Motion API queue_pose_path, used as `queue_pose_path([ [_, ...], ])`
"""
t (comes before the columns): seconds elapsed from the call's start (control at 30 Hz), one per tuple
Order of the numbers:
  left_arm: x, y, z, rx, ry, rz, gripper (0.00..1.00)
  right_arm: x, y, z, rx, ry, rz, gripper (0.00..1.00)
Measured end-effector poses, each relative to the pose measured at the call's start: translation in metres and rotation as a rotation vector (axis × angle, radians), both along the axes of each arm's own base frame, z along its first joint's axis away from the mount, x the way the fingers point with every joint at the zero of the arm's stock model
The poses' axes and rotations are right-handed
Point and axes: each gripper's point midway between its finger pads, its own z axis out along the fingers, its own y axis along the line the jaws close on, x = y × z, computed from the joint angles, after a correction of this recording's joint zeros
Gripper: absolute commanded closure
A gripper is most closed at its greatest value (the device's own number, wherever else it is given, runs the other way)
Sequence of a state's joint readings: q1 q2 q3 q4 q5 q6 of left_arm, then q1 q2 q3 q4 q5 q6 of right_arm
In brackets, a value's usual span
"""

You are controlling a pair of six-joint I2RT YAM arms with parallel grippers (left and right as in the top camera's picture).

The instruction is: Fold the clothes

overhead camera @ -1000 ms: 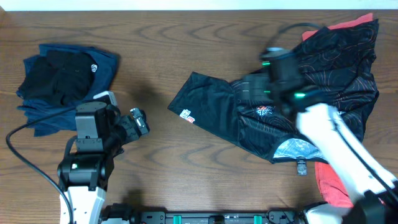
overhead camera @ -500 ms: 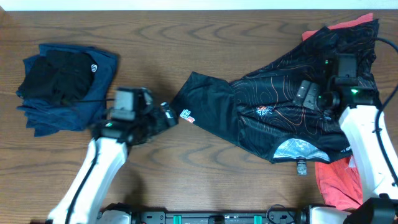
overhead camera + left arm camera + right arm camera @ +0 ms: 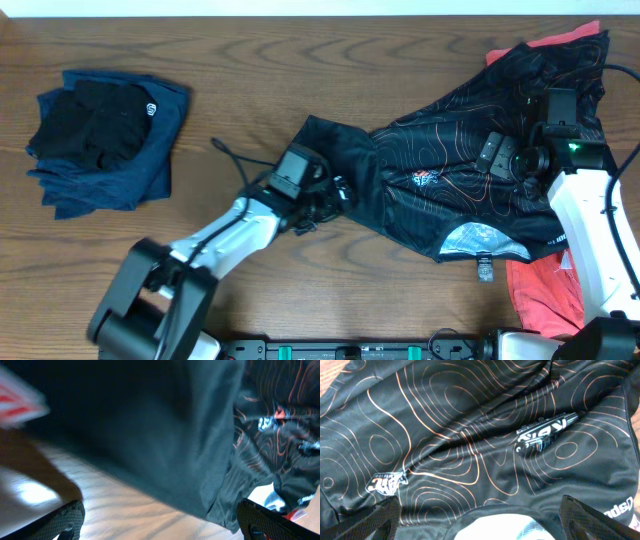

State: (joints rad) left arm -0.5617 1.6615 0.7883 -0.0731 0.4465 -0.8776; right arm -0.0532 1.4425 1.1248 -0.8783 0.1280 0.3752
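Note:
Next, my left gripper grabs the shirt's sleeve (image 3: 362, 163) and pulls the shirt away first, because the black sports shirt lies crumpled over the red garment (image 3: 512, 260).
The black sports shirt (image 3: 400, 205) with thin orange contour lines lies spread and rumpled across the right half of the table. My left gripper (image 3: 335, 192) hovers open at the shirt's left sleeve edge. In the left wrist view the dark cloth (image 3: 150, 435) fills the top, and bare wood shows between the fingertips (image 3: 65, 520) of the left gripper (image 3: 162, 525). My right gripper (image 3: 492, 155) is open above the shirt's chest. In the right wrist view the right gripper (image 3: 485, 527) spans the shirt (image 3: 470, 425) near its white-lined collar (image 3: 495, 527), holding nothing.
A pile of navy and black garments (image 3: 100, 140) lies at the table's left. A red garment (image 3: 545, 295) pokes out from under the shirt at the front right and again at the back right corner. Brown wood table (image 3: 300, 80) lies between pile and shirt.
My left arm has swept from the left of the table rightward to the shirt's left sleeve. My right arm moved right over the shirt, then held still. Both grippers stayed open.

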Motion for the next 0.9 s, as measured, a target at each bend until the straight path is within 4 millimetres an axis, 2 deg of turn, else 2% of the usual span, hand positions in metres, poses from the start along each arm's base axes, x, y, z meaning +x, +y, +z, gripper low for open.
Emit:
queue_pose_path([
  [0.23, 0.007, -0.046, 0.000, -0.086, -0.050, -0.019, 0.02, -0.001, 0.000, 0.000, 0.001, 0.005, 0.000, 0.01],
  [0.3, 0.010, -0.057, 0.001, -0.114, -0.058, -0.013, 0.07, -0.002, 0.000, -0.001, 0.001, 0.009, 0.000, 0.01],
  [0.37, 0.010, -0.066, -0.001, -0.134, -0.054, -0.007, 0.22, -0.003, 0.000, -0.001, 0.001, 0.011, 0.000, 0.01],
  [0.43, 0.008, -0.070, -0.005, -0.138, -0.044, -0.003, 0.45, -0.003, 0.000, -0.001, 0.001, 0.012, 0.000, 0.01],
  [0.5, 0.006, -0.070, -0.012, -0.123, -0.033, 0.005, 0.62, -0.003, 0.000, -0.001, 0.001, 0.013, 0.000, 0.01],
  [0.57, 0.007, -0.066, -0.018, -0.102, -0.025, 0.027, 0.85, -0.004, 0.000, -0.001, 0.001, 0.016, 0.000, 0.01],
  [0.6, 0.008, -0.063, -0.021, -0.091, -0.023, 0.041, 0.92, -0.004, 0.000, -0.001, 0.001, 0.017, 0.000, 0.01],
  [0.7, 0.013, -0.055, -0.027, -0.067, -0.022, 0.060, 0.94, -0.005, 0.000, -0.002, 0.001, 0.021, 0.000, 0.01],
  [0.9, 0.034, -0.030, -0.027, -0.048, -0.045, 0.097, 0.94, -0.016, 0.000, -0.005, -0.001, 0.067, -0.002, 0.01],
])
